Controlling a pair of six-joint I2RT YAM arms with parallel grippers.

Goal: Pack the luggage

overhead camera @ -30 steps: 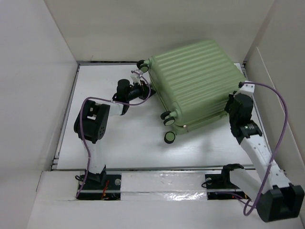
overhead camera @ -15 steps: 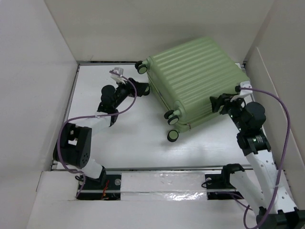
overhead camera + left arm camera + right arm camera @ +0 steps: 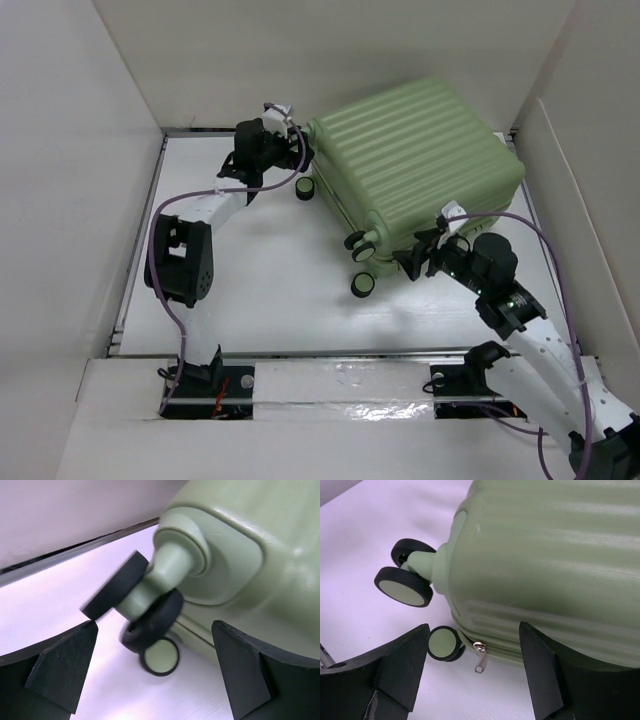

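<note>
The zipper pull hangs at the near corner of the luggage, far from my left gripper, so my right gripper should take it while my left gripper steadies the near wheel.
The luggage is a light green ribbed suitcase lying shut and flat at the back right of the table. Its black wheels face left and toward me. My left gripper is at the case's far-left corner. In the left wrist view the left gripper stands open, with a corner wheel just ahead of its fingers and untouched. My right gripper is at the case's near edge. In the right wrist view the right gripper is open, and a metal zipper pull hangs between its fingers.
White walls enclose the table on the left, at the back and on the right. The suitcase sits close to the back right corner. Bare white tabletop lies between the two arms.
Both grippers went from shut to open. The left arm swung up to the case's far-left corner. The right arm moved from the case's right side down to its near edge by the wheels.
</note>
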